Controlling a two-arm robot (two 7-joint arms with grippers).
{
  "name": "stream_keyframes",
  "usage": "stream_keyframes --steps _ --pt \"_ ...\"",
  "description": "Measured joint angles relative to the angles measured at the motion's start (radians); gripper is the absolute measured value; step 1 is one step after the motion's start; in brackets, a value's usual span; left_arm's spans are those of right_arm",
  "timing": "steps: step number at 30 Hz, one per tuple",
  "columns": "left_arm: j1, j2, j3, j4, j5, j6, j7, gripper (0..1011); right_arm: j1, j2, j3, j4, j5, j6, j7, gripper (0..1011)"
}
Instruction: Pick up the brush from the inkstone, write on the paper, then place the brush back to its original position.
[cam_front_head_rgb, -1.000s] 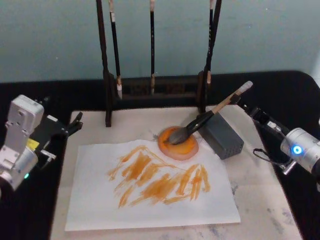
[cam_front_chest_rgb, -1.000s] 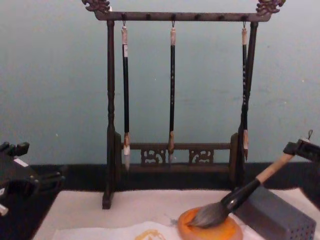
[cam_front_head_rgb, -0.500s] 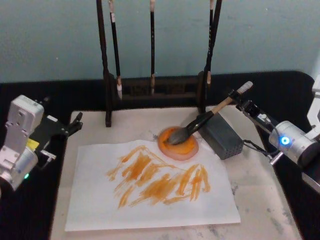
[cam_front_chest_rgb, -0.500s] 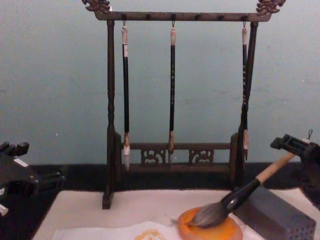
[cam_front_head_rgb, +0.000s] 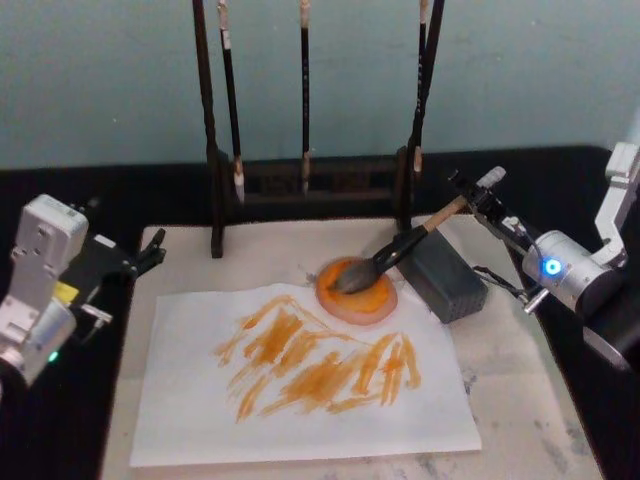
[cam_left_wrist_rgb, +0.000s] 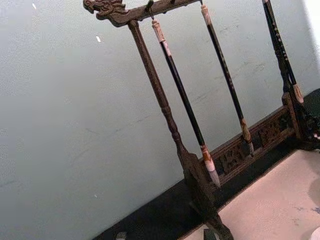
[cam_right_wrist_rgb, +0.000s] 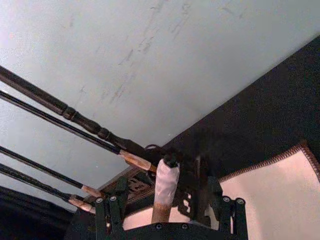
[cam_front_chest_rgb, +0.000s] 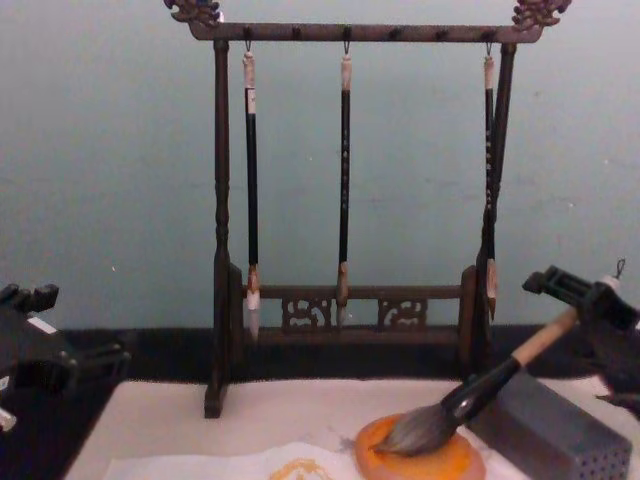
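My gripper will carry the brush with the thin black loop (cam_front_chest_rgb: 620, 267) still sticking out, because the loop stands up by itself from the brush handle's white-wrapped end (cam_front_chest_rgb: 611, 283).
The brush (cam_front_head_rgb: 400, 245) lies slanted, its grey bristles resting on the round orange inkstone (cam_front_head_rgb: 372, 296) and its tan handle leaning on a grey block. My right gripper (cam_front_head_rgb: 478, 195) is open at the white-wrapped end of the handle (cam_right_wrist_rgb: 166, 184), one finger on each side. From the chest, the same gripper (cam_front_chest_rgb: 578, 298) sits over the handle's upper end. The white paper (cam_front_head_rgb: 200, 400), covered with orange strokes, lies in front of the inkstone. My left gripper (cam_front_head_rgb: 155, 250) hangs open at the mat's left edge, away from everything.
The grey block with small holes (cam_front_head_rgb: 445, 280) stands just right of the inkstone. A dark wooden rack (cam_front_chest_rgb: 345, 310) with three thin hanging brushes stands behind. A beige mat (cam_front_head_rgb: 520, 380) covers the black table.
My right gripper has moved in from the right toward the brush's white end and now straddles it. The brush and left arm have not moved.
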Motion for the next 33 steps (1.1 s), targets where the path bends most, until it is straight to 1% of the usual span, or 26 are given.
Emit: stream_keyframes --steps 3,8,21,26,33 --pt "0.000 0.000 0.000 0.000 0.000 0.000 0.000 1001 0.034 -0.005 -0.016 0.054 0.002 -0.008 0.025 1000" --pt "0.000 0.000 0.000 0.000 0.000 0.000 0.000 1001 0.055 -0.007 -0.033 0.088 0.006 -0.013 0.043 1000" --pt "0.000 0.000 0.000 0.000 0.000 0.000 0.000 1001 0.060 0.006 -0.062 0.088 0.023 -0.018 0.057 1000" --pt "0.000 0.000 0.000 0.000 0.000 0.000 0.000 1001 0.052 0.013 -0.070 0.074 0.029 -0.022 0.060 1000" --pt "0.000 0.000 0.000 0.000 0.000 0.000 0.000 1001 0.027 0.027 -0.078 0.033 0.044 -0.026 0.044 1000"
